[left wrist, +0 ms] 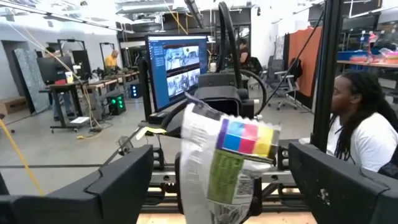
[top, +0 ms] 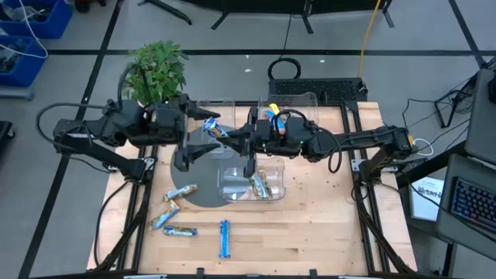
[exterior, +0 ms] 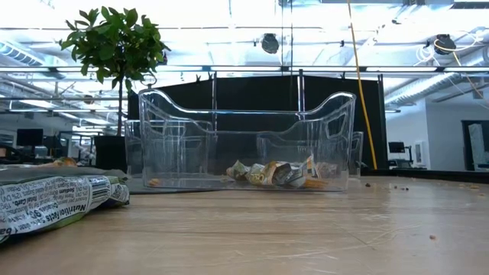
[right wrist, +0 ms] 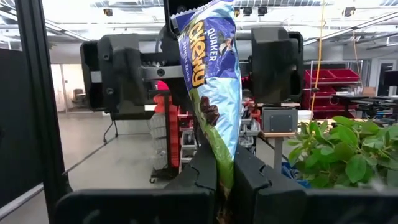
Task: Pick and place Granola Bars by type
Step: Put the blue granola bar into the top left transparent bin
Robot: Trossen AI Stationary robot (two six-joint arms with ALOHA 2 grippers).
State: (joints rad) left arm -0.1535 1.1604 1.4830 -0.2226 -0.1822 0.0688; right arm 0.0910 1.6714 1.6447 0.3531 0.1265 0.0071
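With my right gripper on the granola bar's green end [top: 224,133], my open left gripper should close on the blue end [top: 210,124] before my right gripper opens and backs away.
A blue and green "Chewy" granola bar [right wrist: 214,81] is held up in the air between my two grippers; in the high view this granola bar [top: 213,128] shows above the table's far middle. My right gripper [right wrist: 225,186] is shut on it. My left gripper [left wrist: 230,186] faces it, open wide, with one finger on either side of the bar's printed back [left wrist: 227,162] and touching nothing. Several more bars [top: 180,192] lie flat on the near left of the table. Others lie in a clear bin [top: 260,184]. My right gripper pinches the bar's green end [right wrist: 225,177] between its two fingers. It comes about level from the table's right side [top: 232,138]. The bar sticks out past the fingertips toward the left gripper, lifted clear of the table.
A grey round mat [top: 194,194] lies under the clear bin [exterior: 244,141]. Two more clear bins [top: 291,105] stand at the far edge beside a potted plant [top: 155,70]. One blue bar [top: 225,238] lies near the table's near edge. A person [left wrist: 364,130] sits beyond the table.
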